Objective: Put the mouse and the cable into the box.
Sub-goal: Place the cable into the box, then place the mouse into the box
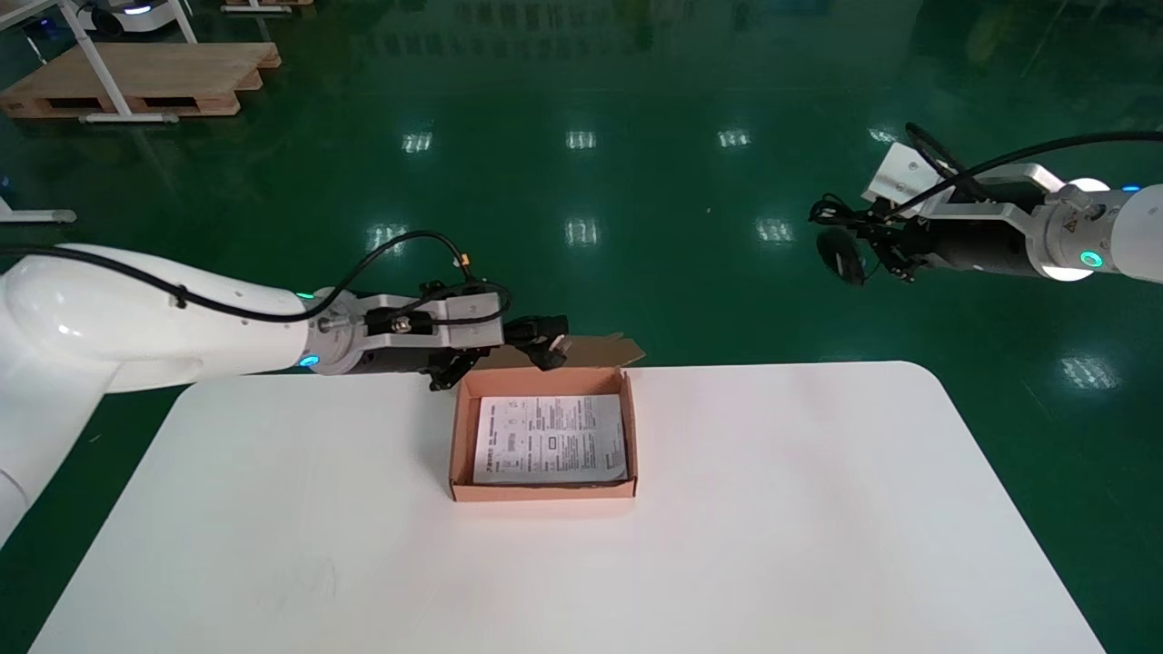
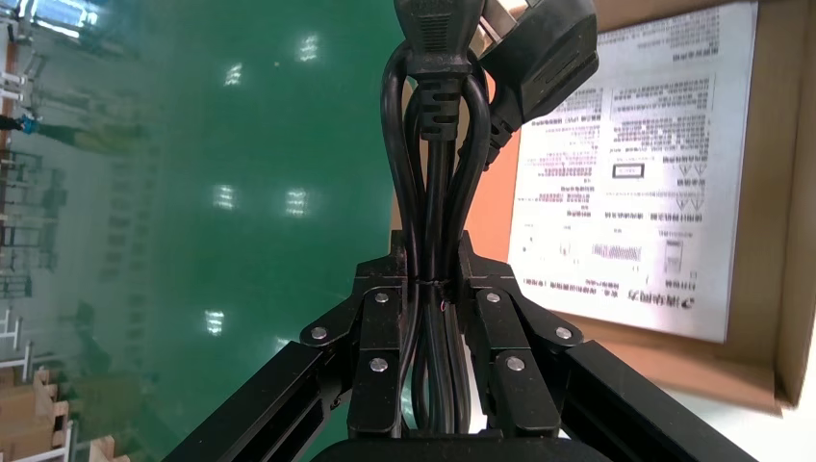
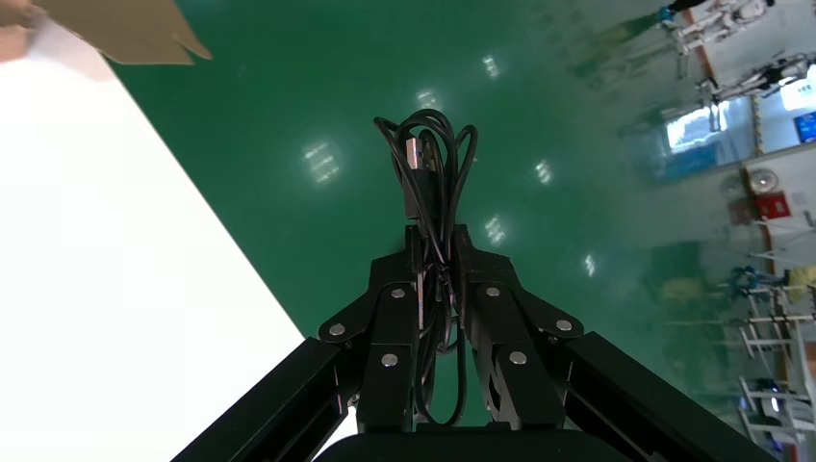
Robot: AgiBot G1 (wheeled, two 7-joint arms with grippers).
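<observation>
The box's corner (image 1: pixel 481 377) is blocked by my left gripper. My right gripper should keep the mouse out of the way until my left gripper puts the power cable inside (image 1: pixel 551 423) and moves back.
An open cardboard box (image 1: pixel 543 491) sits at the middle of the table's far edge with a printed sheet (image 1: pixel 551 439) lying flat inside. My left gripper (image 1: pixel 529 332) hovers at the box's far left corner, shut on a bundled black power cable (image 1: pixel 551 349). In the left wrist view the cable (image 2: pixel 438 173) runs between the closed fingers (image 2: pixel 380 327) of the gripper (image 2: pixel 435 281), with its plugs (image 2: pixel 539 58) hanging by the edge of the box (image 2: pixel 635 164). My right gripper (image 1: pixel 877 243) is off the table at the far right, above the floor, shut on a coiled thin cord (image 3: pixel 428 183). A dark oval mouse (image 1: pixel 840 257) dangles from the cord.
The white table (image 1: pixel 772 509) is bare around the box. The box's lid flap (image 1: pixel 600 350) lies folded back past the far edge. Green floor lies beyond, with a wooden pallet (image 1: pixel 136 82) far back left.
</observation>
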